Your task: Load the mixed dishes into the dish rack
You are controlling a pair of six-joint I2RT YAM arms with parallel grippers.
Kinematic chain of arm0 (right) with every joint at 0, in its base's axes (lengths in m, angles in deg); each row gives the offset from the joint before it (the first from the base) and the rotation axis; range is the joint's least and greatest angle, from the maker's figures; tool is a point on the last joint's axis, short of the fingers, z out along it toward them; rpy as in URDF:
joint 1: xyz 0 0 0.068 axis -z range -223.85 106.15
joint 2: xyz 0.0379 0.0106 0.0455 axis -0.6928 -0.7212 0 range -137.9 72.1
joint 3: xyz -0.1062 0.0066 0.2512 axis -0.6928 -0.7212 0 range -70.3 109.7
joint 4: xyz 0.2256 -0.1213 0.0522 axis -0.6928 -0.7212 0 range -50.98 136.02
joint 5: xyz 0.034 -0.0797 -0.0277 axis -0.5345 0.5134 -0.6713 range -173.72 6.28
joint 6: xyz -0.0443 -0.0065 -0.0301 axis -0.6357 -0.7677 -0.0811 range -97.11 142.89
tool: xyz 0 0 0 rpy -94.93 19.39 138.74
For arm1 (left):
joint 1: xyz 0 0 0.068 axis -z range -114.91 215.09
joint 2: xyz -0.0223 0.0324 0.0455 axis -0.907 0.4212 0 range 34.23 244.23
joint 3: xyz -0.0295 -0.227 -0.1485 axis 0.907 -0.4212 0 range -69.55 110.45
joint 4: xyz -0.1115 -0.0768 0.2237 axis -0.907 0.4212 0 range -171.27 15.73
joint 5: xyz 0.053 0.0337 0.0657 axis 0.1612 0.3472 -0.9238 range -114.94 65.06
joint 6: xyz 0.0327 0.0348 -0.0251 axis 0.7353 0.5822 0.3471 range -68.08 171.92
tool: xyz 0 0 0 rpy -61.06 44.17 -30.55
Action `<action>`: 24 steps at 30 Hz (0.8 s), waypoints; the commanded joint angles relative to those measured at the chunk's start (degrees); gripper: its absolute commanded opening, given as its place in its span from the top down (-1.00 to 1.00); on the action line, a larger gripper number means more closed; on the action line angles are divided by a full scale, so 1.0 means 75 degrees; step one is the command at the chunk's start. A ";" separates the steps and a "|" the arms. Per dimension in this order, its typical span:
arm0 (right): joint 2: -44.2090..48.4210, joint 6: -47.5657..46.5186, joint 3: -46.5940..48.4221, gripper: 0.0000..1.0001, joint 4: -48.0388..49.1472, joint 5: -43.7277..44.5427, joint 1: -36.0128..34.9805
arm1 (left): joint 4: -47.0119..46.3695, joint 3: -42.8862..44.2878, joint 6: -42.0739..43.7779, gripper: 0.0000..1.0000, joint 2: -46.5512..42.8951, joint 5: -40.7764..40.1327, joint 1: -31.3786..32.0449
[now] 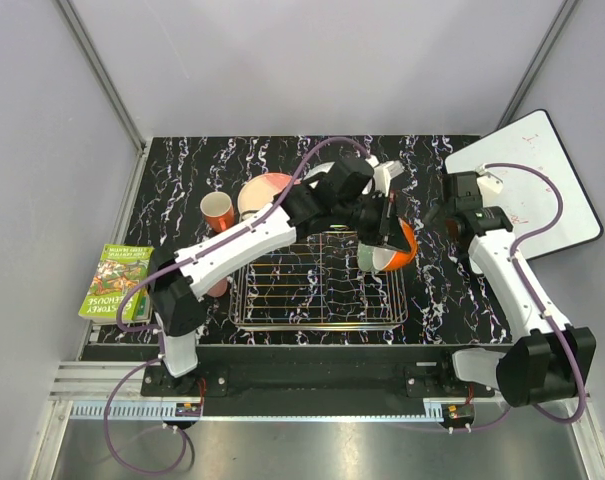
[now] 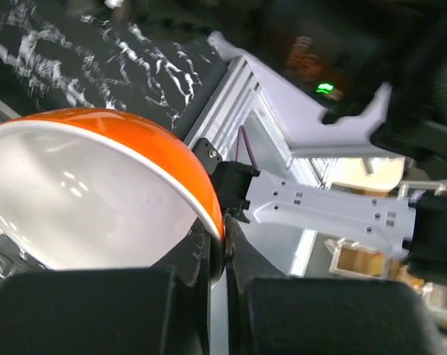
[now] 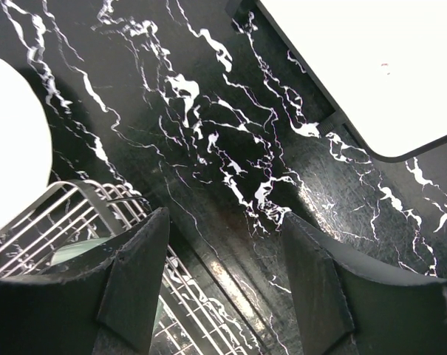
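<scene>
The orange bowl sticks out over the rack's side rail next to the pale green bowl, so next my left gripper pulls the orange bowl back into the rack's near corner.
My left gripper is shut on the rim of the orange bowl with white inside and holds it tilted over the far right corner of the silver dish rack. In the left wrist view the jaws pinch the bowl's rim. The pale green bowl sits in the rack just below it and shows in the right wrist view. The orange mug, the pink-and-peach plate and the partly hidden white plate stand behind the rack. The pink mug peeks from under the left arm. My right gripper is open and empty over the table right of the rack.
A green book lies at the table's left edge. A whiteboard lies at the far right and shows in the right wrist view. A white round dish surface fills that view's left edge above the rack wires.
</scene>
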 commanded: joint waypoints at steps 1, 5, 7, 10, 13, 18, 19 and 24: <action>-0.0326 -0.0075 0.0193 -0.38 0.0138 -0.0187 0.0048 | -0.1203 -0.0785 -0.1519 1.00 -0.0526 -0.0394 0.0057; -0.0525 -0.0063 0.0298 -0.39 0.0138 -0.0281 0.0048 | -0.0887 -0.1208 -0.1813 1.00 -0.0621 -0.0779 0.0187; -0.0596 -0.0040 0.0333 -0.39 0.0162 -0.0305 0.0048 | -0.0805 -0.1430 -0.2058 1.00 -0.0667 -0.0792 0.0210; -0.0795 -0.0110 0.0450 -0.38 0.0150 -0.0387 0.0048 | -0.0816 -0.1817 -0.2596 1.00 -0.0726 -0.0723 0.0269; -0.0900 -0.0098 0.0474 -0.38 0.0150 -0.0492 0.0048 | -0.1237 -0.1981 -0.2879 1.00 -0.0692 -0.0255 0.0339; -0.1018 -0.0098 0.0486 -0.37 0.0150 -0.0527 0.0048 | -0.1870 -0.1970 -0.3196 1.00 -0.0458 0.0297 0.0573; -0.1018 -0.0098 0.0486 -0.37 0.0150 -0.0551 0.0048 | -0.1917 -0.1900 -0.3197 1.00 -0.0399 0.0321 0.0597; -0.0936 -0.0180 0.0463 -0.37 0.0150 -0.0492 0.0048 | -0.2152 -0.1677 -0.3290 1.00 -0.0094 0.0520 0.0644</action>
